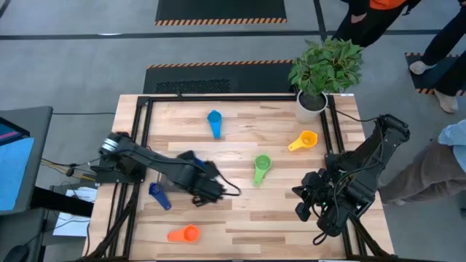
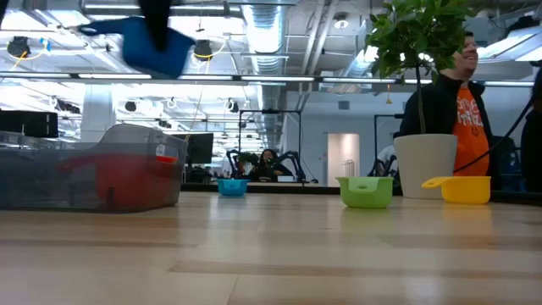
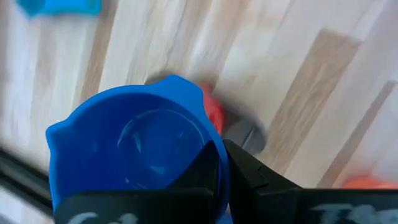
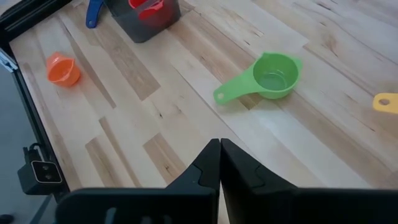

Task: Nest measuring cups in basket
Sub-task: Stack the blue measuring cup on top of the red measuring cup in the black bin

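The blue cup (image 2: 172, 54) is hanging at a tilt and beyond the red cup's bowl (image 2: 138, 180), so next my left gripper moves back, straightens the blue cup and lowers it into the red cup.
My left gripper (image 1: 206, 188) hangs over the dark grey basket (image 2: 51, 182), shut on a blue measuring cup (image 3: 137, 149) that shows high up in the low view (image 2: 157, 47). A red cup (image 2: 118, 178) lies inside the basket. On the table rest the light blue cup (image 1: 214, 122), the green cup (image 1: 261, 167), the yellow cup (image 1: 303, 140), the orange cup (image 1: 183, 233) and the dark blue cup (image 1: 159, 195) beside the basket. My right gripper (image 4: 219, 162) waits shut above the table's right near part, touching nothing. My left gripper holds the blue cup by its wall at the rim (image 3: 208, 155), one finger inside the bowl and one outside. The fingers come from above. The cup is lifted clear, mouth up, over the basket and the red cup (image 3: 214, 112).
A white plant pot (image 2: 423, 165) with a leafy plant (image 1: 328, 65) stands at the table's far right corner. A dark frame (image 1: 138, 145) runs along the table's edges. People stand beyond the far right side. Bare wood lies between the green cup and the near edge.
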